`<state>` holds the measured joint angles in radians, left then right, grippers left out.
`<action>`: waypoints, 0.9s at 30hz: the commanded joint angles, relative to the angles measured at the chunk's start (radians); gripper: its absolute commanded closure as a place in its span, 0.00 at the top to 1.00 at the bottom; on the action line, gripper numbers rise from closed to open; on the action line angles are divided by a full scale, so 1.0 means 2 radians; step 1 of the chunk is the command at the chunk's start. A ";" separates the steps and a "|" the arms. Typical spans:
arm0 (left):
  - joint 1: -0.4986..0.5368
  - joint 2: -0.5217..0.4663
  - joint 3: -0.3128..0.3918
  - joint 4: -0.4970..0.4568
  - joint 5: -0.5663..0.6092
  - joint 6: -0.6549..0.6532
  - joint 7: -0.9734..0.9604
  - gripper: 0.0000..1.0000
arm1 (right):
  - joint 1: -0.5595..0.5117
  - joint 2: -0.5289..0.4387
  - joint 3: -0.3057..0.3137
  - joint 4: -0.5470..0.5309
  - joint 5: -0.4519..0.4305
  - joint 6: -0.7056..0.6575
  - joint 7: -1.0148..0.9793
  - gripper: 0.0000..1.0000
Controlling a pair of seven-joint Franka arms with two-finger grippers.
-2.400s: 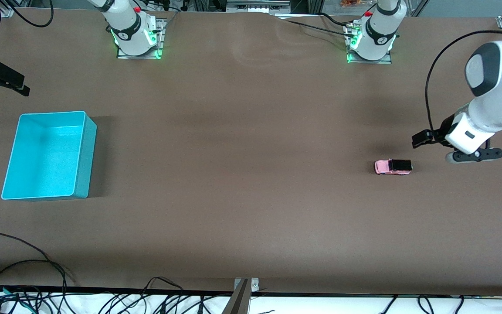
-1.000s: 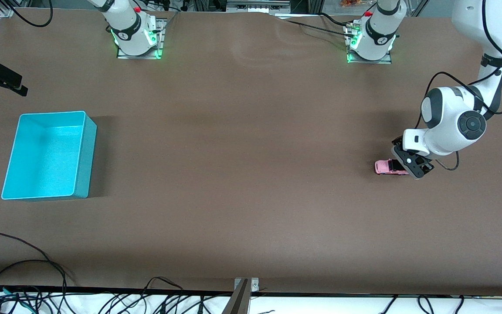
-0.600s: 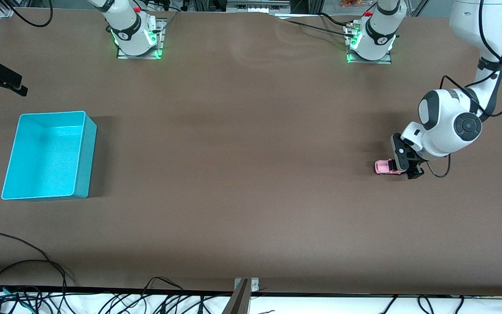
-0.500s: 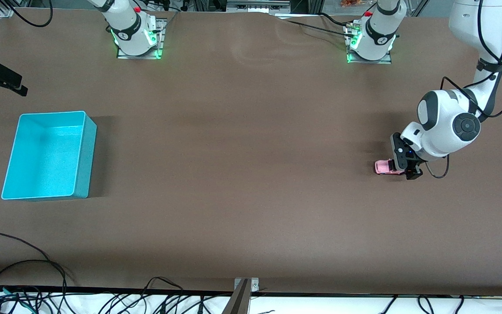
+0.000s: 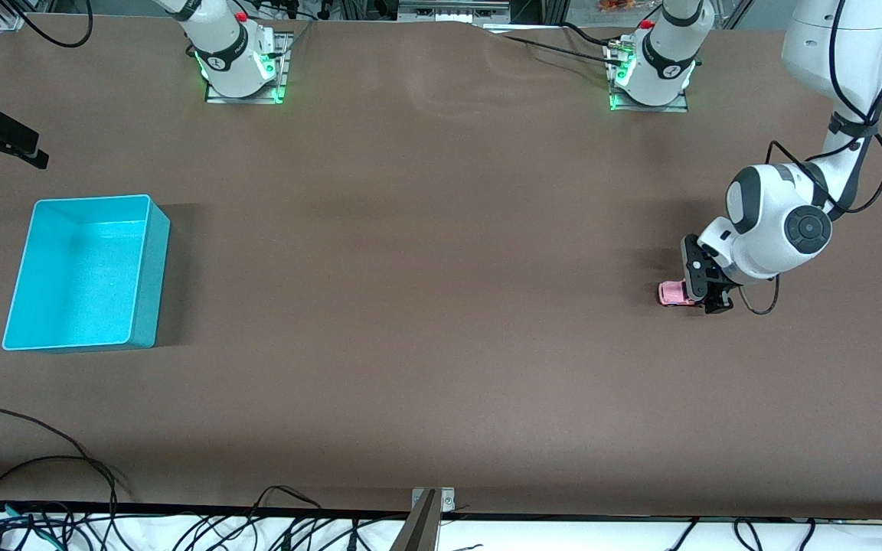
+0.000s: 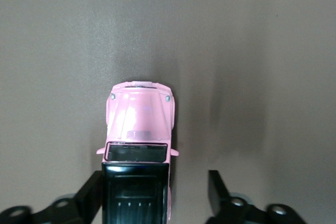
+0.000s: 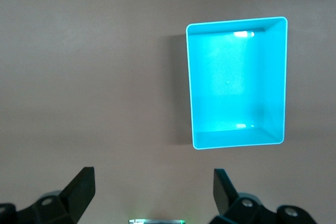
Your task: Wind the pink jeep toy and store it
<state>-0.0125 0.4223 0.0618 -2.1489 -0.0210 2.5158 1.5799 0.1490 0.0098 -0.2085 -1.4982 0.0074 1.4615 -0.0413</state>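
Observation:
Next, I grip the jeep toy's black roof (image 6: 136,192) with my left gripper, pull the jeep toy backward to wind it, and then open that gripper, because the pink jeep toy's hood (image 5: 673,293) faces the far turquoise bin.
The pink jeep toy (image 5: 671,293) stands on the brown table at the left arm's end. In the left wrist view the pink jeep toy (image 6: 139,124) shows its pink hood and black rear roof. My left gripper (image 5: 707,295) is low over the jeep's rear. It is open (image 6: 155,195), with its fingers on either side of the black roof: one finger (image 6: 92,192) sits right against the roof's side, the other (image 6: 218,190) stands apart from it. My right gripper (image 7: 152,192) is open and empty, high above the table, and its fingers show at the left edge of the front view.
A turquoise bin (image 5: 148,268) stands empty at the right arm's end of the table, and it also shows in the right wrist view (image 7: 190,87). Cables (image 5: 43,474) lie along the table's near edge.
My left gripper has turned and come down over the jeep's rear, covering more of it. The jeep and the bin have not moved.

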 commanded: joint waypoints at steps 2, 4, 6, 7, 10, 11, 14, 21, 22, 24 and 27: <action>0.001 -0.011 -0.001 -0.002 -0.016 -0.002 0.023 0.00 | 0.001 -0.003 -0.002 0.005 0.001 -0.009 0.001 1.00; 0.001 -0.015 -0.001 -0.002 -0.014 -0.007 0.032 0.00 | 0.002 -0.003 -0.002 0.005 0.001 -0.009 0.001 1.00; -0.001 -0.022 -0.002 -0.002 -0.015 -0.015 0.067 0.00 | 0.001 -0.003 -0.002 0.005 0.001 -0.009 0.001 1.00; -0.002 -0.025 -0.003 -0.002 -0.015 -0.018 0.087 0.00 | 0.001 -0.003 -0.003 0.005 0.001 -0.009 0.001 1.00; -0.006 -0.033 -0.005 -0.001 -0.022 -0.026 0.116 0.00 | 0.001 -0.003 -0.005 0.005 0.000 -0.009 0.000 1.00; -0.007 -0.035 -0.006 -0.001 -0.029 -0.030 0.116 0.00 | 0.001 -0.003 -0.005 0.005 0.000 -0.009 -0.001 1.00; -0.009 -0.035 -0.007 -0.002 -0.046 -0.035 0.117 0.00 | 0.001 -0.003 -0.004 0.005 -0.001 -0.009 0.000 1.00; -0.018 -0.018 -0.006 -0.002 -0.055 -0.035 0.111 0.00 | 0.001 -0.003 -0.005 0.005 -0.001 -0.010 0.001 1.00; -0.018 -0.014 -0.006 -0.002 -0.058 -0.034 0.111 0.00 | 0.001 -0.003 -0.005 0.005 -0.001 -0.010 0.000 1.00; -0.018 -0.006 -0.006 -0.002 -0.064 -0.030 0.111 0.00 | 0.001 -0.003 -0.005 0.005 -0.001 -0.010 -0.002 1.00; -0.018 0.006 -0.006 0.001 -0.067 -0.026 0.111 0.00 | 0.001 -0.003 -0.004 0.005 -0.001 -0.009 -0.001 1.00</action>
<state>-0.0426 0.4010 0.0434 -2.1533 -0.1141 2.4549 1.7725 0.1483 0.0097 -0.2129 -1.4982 0.0074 1.4614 -0.0413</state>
